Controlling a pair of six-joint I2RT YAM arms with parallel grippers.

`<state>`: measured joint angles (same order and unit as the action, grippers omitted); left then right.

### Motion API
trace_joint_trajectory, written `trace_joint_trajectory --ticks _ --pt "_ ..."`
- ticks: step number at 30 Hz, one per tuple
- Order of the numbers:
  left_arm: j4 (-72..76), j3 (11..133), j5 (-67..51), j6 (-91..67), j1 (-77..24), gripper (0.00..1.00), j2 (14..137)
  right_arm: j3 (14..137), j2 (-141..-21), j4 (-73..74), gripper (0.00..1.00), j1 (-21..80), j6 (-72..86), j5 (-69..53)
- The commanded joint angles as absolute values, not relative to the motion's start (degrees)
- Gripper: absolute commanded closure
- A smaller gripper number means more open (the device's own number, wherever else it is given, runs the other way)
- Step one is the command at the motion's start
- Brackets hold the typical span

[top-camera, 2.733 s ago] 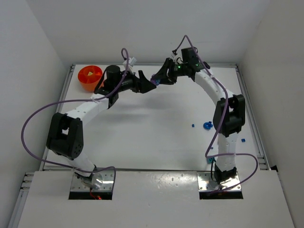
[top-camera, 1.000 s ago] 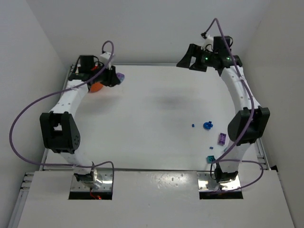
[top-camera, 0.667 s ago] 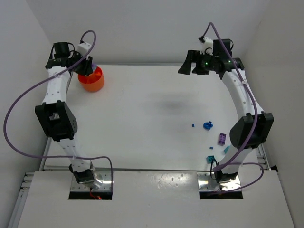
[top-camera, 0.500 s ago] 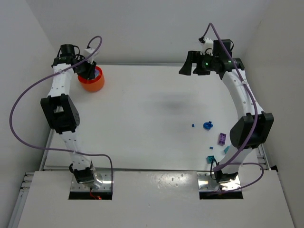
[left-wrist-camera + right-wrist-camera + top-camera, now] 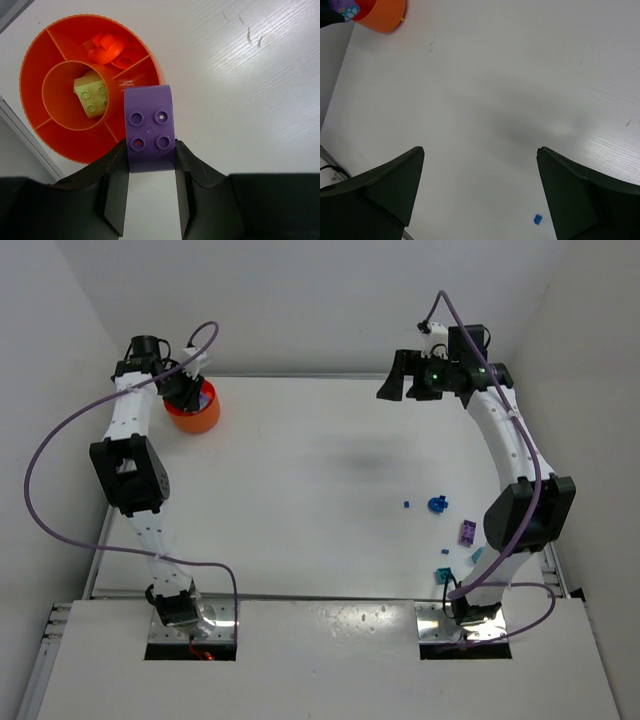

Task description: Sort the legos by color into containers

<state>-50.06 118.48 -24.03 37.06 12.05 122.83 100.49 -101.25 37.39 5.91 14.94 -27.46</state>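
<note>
Next, my right gripper picks up the loose purple lego (image 5: 468,532) and passes it to my left gripper midway, because the round orange container (image 5: 206,421) sits across from that lego.
My left gripper (image 5: 150,147) is shut on a purple four-stud lego (image 5: 150,125), which hangs over the near rim of the round orange container (image 5: 35,60). That container has a middle cup holding a lime green lego (image 5: 92,95) and an outer compartment holding an orange piece (image 5: 106,47). From above, the left gripper (image 5: 185,390) sits over the container (image 5: 197,417) at the back left. My right gripper (image 5: 480,150) is open and empty, raised at the back right (image 5: 395,385). On the table's right side lie loose legos: blue (image 5: 436,504), purple (image 5: 467,532) and teal (image 5: 442,574).
A tiny blue bit (image 5: 407,504) lies left of the blue lego, and a small teal bit (image 5: 476,554) lies near the right arm. White walls close in the table at the back and both sides. The right wrist view shows the container (image 5: 382,15) far off.
The left arm has swung back and to the left with the purple lego, ending over the orange container. The right arm has moved to the back right.
</note>
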Motion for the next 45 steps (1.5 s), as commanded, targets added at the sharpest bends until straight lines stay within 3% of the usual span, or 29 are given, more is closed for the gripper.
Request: trace_joint_trajectory --ticks 1,25,34,40,45 --pt "-48.87 121.38 -23.03 38.06 12.13 0.69 123.40 100.81 -101.78 35.68 0.06 5.98 14.94 -28.82" --pt "-44.65 124.28 -21.45 34.45 12.13 0.61 127.71 101.95 -103.88 35.16 0.06 5.98 16.52 -29.88" --pt "-41.76 124.28 -19.25 32.61 12.13 0.38 127.71 101.95 -103.89 35.16 0.06 5.98 16.52 -30.41" --pt "-37.19 120.51 -26.97 29.97 12.13 0.35 120.95 99.51 -102.13 36.64 0.06 5.98 13.72 -28.48" --pt "-34.45 117.25 -36.20 26.29 8.62 0.34 114.27 94.49 -97.13 43.49 0.09 5.36 -1.38 -21.46"
